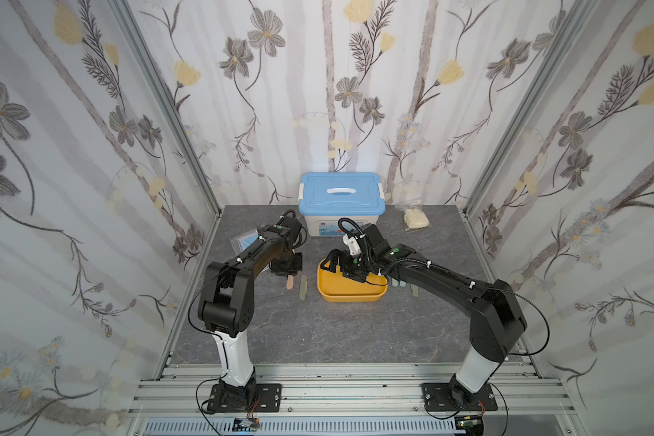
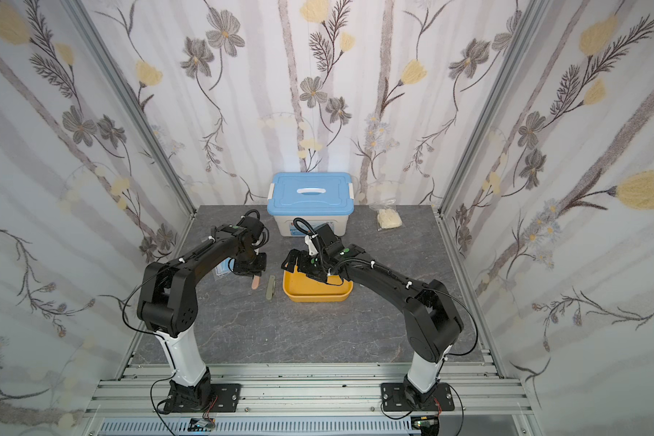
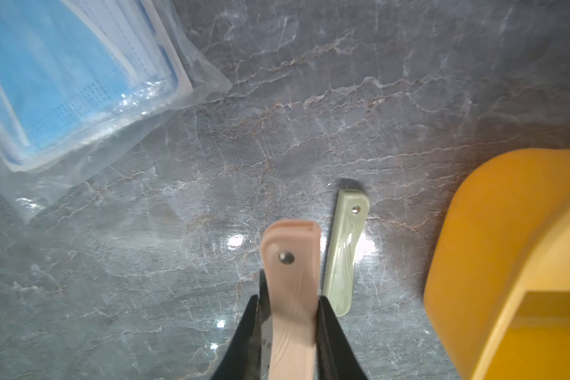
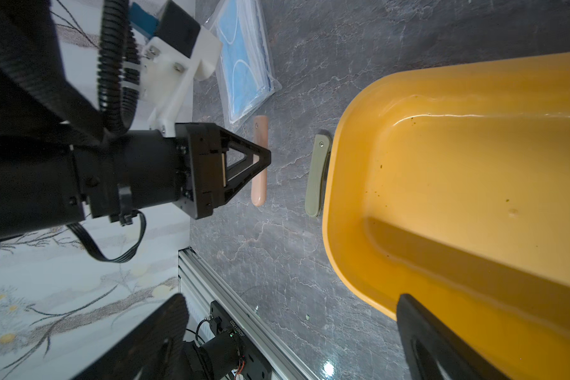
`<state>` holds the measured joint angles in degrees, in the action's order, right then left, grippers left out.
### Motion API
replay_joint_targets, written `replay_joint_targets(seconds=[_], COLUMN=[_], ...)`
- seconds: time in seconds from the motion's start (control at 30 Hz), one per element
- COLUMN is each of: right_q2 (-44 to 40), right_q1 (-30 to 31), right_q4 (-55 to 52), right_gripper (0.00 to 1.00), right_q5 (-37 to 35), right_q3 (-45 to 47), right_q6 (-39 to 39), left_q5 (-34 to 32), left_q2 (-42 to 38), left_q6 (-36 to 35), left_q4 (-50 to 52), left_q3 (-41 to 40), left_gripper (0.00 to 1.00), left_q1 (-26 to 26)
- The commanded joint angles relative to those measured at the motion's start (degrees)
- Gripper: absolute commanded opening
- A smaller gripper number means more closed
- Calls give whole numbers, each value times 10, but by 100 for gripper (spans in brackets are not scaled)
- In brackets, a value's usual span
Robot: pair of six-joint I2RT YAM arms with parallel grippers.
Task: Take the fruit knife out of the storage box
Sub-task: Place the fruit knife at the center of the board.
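Observation:
The pink knife [image 1: 290, 282] is alongside the green knife over a clear patch of grey table [image 1: 290, 295], so my left gripper should keep lowering it until it lies flat.
My left gripper [image 3: 288, 297] is shut on a pink folded fruit knife [image 3: 292, 263], held low over the grey table to the left of the storage box. In both top views the pink knife [image 1: 290, 281] [image 2: 255, 282] sticks out below that gripper [image 1: 287, 271]. A green folded knife [image 1: 303, 288] [image 3: 343, 250] lies flat between it and the yellow-orange storage box [image 1: 352, 296] [image 4: 441, 184]. What shows of the box's inside holds no knife. My right gripper [image 4: 292, 297] [image 1: 337, 266] stands open over the box's left end, empty.
A white box with a blue handled lid [image 1: 340, 196] stands at the back. A bag of blue masks [image 3: 63, 82] lies behind the left gripper. A bag of pale gloves [image 1: 416, 219] lies back right. More folded knives [image 1: 397, 283] lie right of the storage box.

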<state>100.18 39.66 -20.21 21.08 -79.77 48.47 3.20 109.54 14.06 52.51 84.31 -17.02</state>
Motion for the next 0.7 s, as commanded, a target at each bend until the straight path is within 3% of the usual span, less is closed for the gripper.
replay_joint_targets(seconds=[0.0, 0.33, 0.53, 0.67], right_q2=[4, 0, -5, -7], right_q1=[0, 0, 0, 0], right_q4=[17, 17, 16, 16], right_gripper=[100, 100, 100, 100], right_q5=[4, 1, 2, 1], right_q3=[-7, -5, 3, 10], right_q6=[13, 13, 11, 11], left_q5=[13, 16, 21, 19], left_q2=[12, 39, 41, 37], left_q6=[-16, -29, -25, -23], left_q4=[-17, -45, -57, -57], left_q3=[-6, -47, -50, -53], left_gripper=[0, 1, 12, 25], left_q1=[2, 9, 9, 9])
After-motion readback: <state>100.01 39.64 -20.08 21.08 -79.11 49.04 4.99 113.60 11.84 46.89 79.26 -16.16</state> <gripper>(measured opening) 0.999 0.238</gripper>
